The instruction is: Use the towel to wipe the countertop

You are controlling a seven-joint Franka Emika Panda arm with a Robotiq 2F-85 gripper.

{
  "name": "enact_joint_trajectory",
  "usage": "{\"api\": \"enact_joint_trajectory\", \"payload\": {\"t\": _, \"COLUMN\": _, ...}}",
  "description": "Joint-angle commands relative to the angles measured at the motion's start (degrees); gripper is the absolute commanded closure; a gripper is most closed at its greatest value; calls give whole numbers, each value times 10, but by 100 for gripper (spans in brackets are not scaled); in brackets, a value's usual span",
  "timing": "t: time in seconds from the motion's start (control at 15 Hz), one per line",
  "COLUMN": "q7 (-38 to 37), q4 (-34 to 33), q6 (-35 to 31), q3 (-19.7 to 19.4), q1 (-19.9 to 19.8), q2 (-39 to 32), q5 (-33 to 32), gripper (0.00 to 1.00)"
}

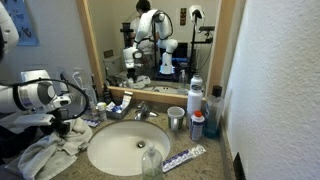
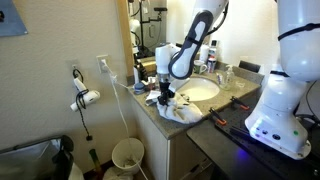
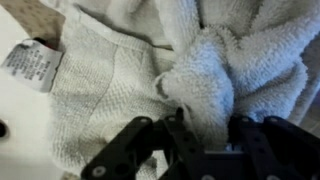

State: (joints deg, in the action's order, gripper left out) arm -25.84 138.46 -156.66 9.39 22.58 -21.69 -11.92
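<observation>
My gripper holds the towel at the counter's end (image 2: pixel 148 112). I should turn back and pull the towel along the part of the counter (image 2: pixel 218 105) in front of the sink.
A white terry towel (image 3: pixel 110 75) fills the wrist view, with a printed label (image 3: pixel 30 62) at its left corner. It lies bunched on the countertop (image 1: pixel 212 150) beside the sink in both exterior views (image 1: pixel 45 155) (image 2: pixel 183 112). My gripper (image 3: pixel 210 125) is down on the towel with a raised fold pinched between its fingers. It shows at the counter's end in both exterior views (image 1: pixel 62 125) (image 2: pixel 165 97). The counter surface under the towel is hidden.
An oval sink basin (image 1: pixel 125 145) with a faucet (image 1: pixel 140 112) lies next to the towel. A toothpaste tube (image 1: pixel 183 158), a metal cup (image 1: pixel 176 118), a clear cup (image 1: pixel 150 160) and several bottles (image 1: pixel 197 120) stand around it. A waste bin (image 2: pixel 127 155) stands below on the floor.
</observation>
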Motion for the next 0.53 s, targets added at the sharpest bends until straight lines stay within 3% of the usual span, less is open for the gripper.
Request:
{"api": "enact_joint_trajectory", "payload": {"t": 0.0, "q7": 97, "q4": -41, "q6": -15, "q3": 61, "q1": -28, "q2": -38, "q5": 87, "gripper": 94}}
{"api": "enact_joint_trajectory", "payload": {"t": 0.2, "q7": 187, "q4": -49, "q6": 29, "q3": 117, "q1": -70, "q2": -38, "q5": 173, "gripper": 94}}
{"api": "enact_joint_trajectory", "payload": {"t": 0.47, "q7": 212, "q4": -14, "q6": 123, "q3": 111, "q1": -91, "q2": 6, "q5": 218, "gripper": 94}}
